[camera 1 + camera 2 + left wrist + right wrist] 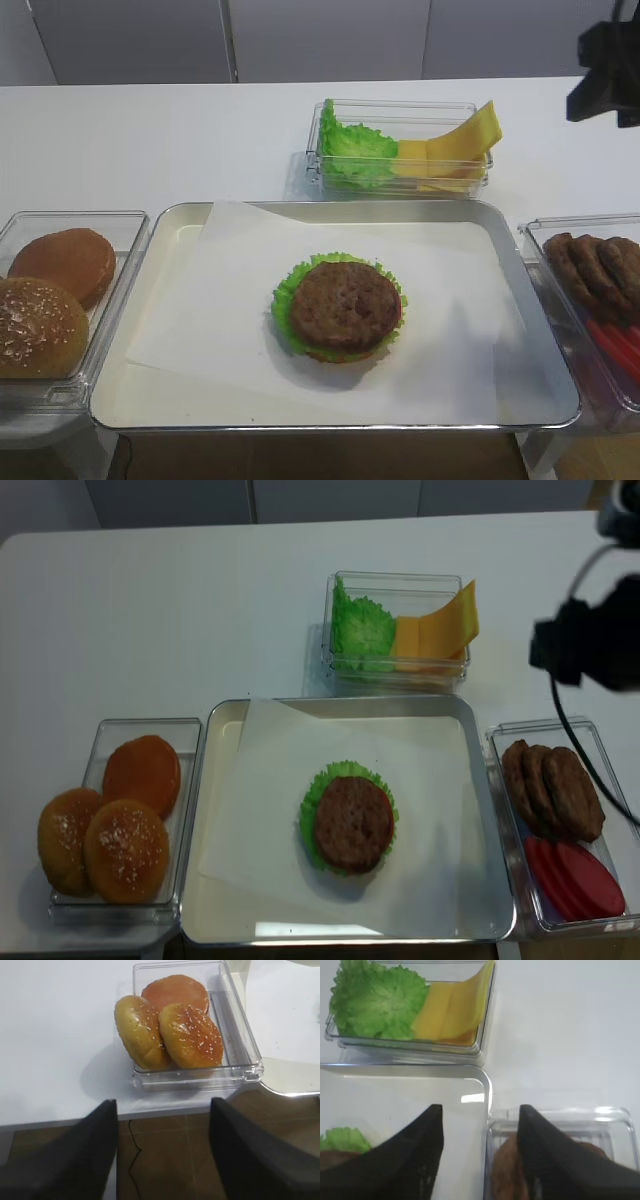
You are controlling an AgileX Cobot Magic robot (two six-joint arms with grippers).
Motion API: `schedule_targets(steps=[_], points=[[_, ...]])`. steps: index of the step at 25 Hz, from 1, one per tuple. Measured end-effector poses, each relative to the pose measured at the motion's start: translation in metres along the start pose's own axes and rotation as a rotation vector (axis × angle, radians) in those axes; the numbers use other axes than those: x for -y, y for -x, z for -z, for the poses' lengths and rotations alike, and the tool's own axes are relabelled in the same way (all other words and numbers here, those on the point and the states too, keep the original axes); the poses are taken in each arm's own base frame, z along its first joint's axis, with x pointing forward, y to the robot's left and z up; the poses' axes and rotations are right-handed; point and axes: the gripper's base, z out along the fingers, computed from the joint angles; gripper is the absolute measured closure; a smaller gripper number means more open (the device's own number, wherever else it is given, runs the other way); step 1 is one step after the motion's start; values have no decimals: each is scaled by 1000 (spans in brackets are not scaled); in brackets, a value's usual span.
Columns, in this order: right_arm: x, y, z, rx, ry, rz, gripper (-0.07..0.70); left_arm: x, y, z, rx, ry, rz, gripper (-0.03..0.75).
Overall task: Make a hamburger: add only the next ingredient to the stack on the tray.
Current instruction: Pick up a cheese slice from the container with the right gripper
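Observation:
My gripper will lift the yellow cheese slice [450, 627], and the slice should come away alone and leave more cheese behind, because its top edge [472, 598] sticks out past the bin's rim.
The stack [340, 305] sits in the middle of the metal tray [160, 290] on white paper, with a brown patty on top over frilly lettuce. Yellow cheese slices [455, 145] lean in a clear bin behind the tray, beside lettuce. In the right wrist view my right gripper [480, 1107] hangs open and empty above the tray's right rim, and the cheese [455, 1007] lies ahead of it. The right arm [590, 645] is high at the right. My left gripper [163, 1102] is open and empty over the table's front edge.
Lettuce leaves [355, 150] share the cheese bin. A clear bin of buns [175, 1030] stands left of the tray. On the right, another bin [560, 820] holds patties and red slices. Brown floor shows beyond the table's front edge [165, 1110].

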Motion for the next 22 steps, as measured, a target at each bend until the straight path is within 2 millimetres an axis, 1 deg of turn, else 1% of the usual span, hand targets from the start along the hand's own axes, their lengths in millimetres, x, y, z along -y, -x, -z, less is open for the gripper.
schedule_targets(steps=[1, 4, 6, 7, 9, 11, 13, 17, 22], points=[[1, 9, -14, -25, 0, -8, 254, 0, 0, 0, 0, 0, 0, 287], [1, 34, -44, -53, 13, -20, 254, 0, 0, 0, 0, 0, 0, 287], [2, 45, -68, -81, 20, -35, 254, 0, 0, 0, 0, 0, 0, 287], [3, 51, -76, -84, 22, -38, 254, 0, 0, 0, 0, 0, 0, 287], [5, 59, -98, -108, 23, -50, 254, 0, 0, 0, 0, 0, 0, 287], [7, 66, -114, -119, 24, -57, 254, 0, 0, 0, 0, 0, 0, 287], [10, 68, -130, -139, 21, -62, 254, 0, 0, 0, 0, 0, 0, 287], [13, 67, -150, -170, 20, -73, 266, 0, 0, 0, 0, 0, 0, 287], [16, 65, -159, -189, 16, -78, 335, 0, 0, 0, 0, 0, 0, 287]])
